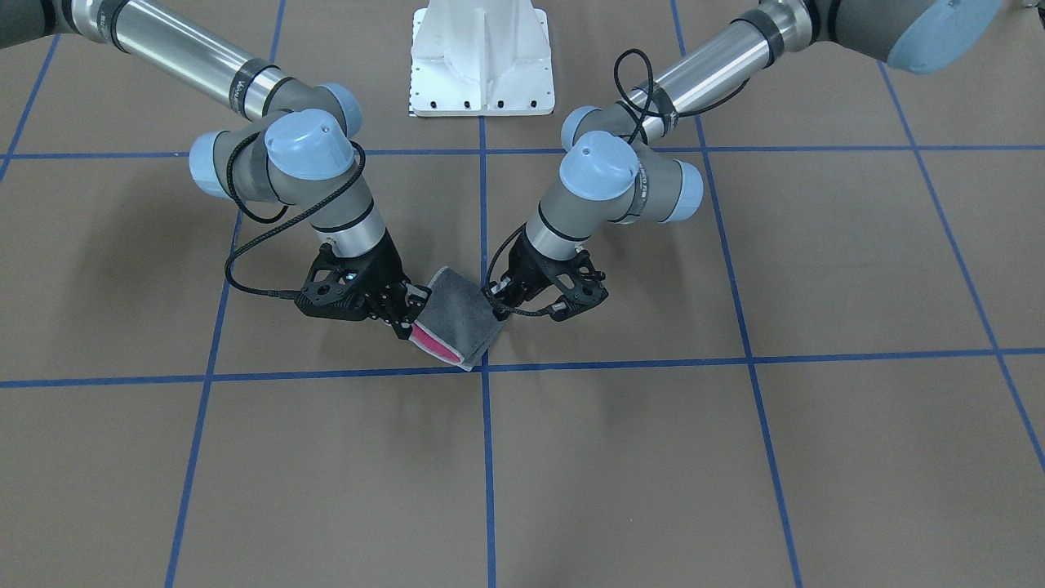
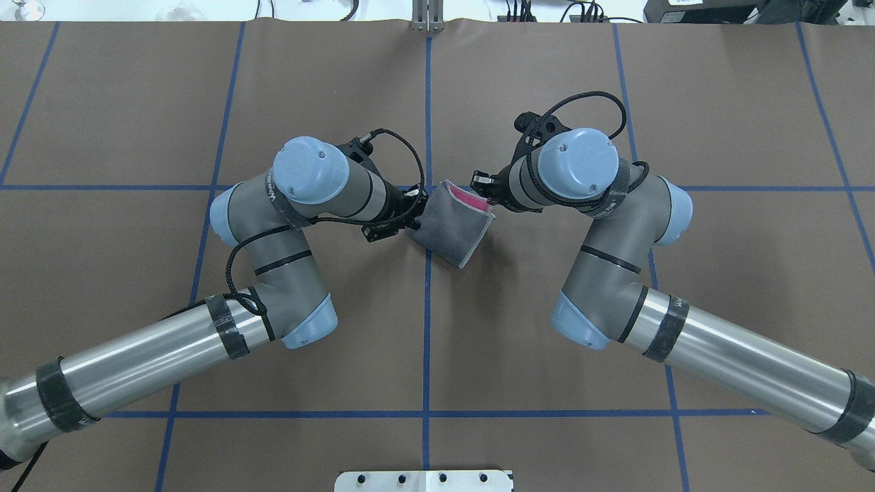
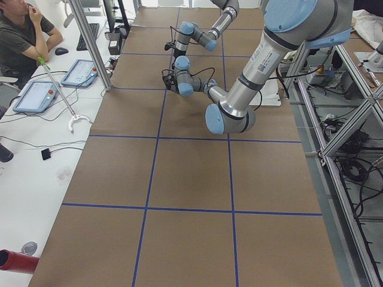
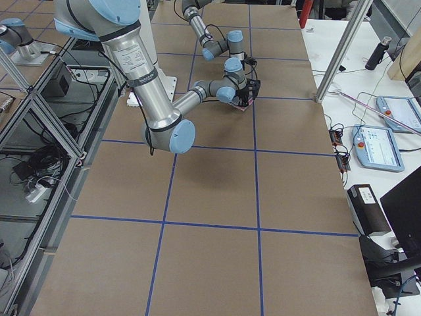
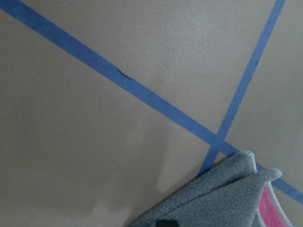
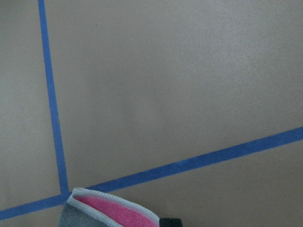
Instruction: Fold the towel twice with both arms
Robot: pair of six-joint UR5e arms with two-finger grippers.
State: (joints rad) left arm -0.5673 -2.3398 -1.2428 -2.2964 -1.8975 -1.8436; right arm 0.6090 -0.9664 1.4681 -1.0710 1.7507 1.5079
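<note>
The robot's right gripper is pinching the towel's pink-lined edge while a pink strip shows past the towel's grey top layer, so it should open and take hold of the top layer's corner.
The towel (image 1: 461,314) is folded over with its dark grey face outward and a strip of pink showing at its open edge, and it sits just beside a crossing of blue tape lines. In the overhead view the towel (image 2: 451,225) lies on the table between the two arms. My left gripper (image 1: 500,313) is shut on the towel's corner on its side, and the left gripper (image 2: 413,219) shows the same grip from above. My right gripper (image 1: 408,325) is shut on the pink-lined edge; the right gripper (image 2: 487,193) is partly hidden under its wrist. Both wrist views show only a towel corner (image 5: 227,198) (image 6: 109,210).
The white pedestal base (image 1: 482,61) stands behind the arms. Blue tape lines (image 1: 490,457) grid the brown table cover. A person (image 3: 18,36) sits at a side desk with tablets (image 3: 39,95) alongside the table.
</note>
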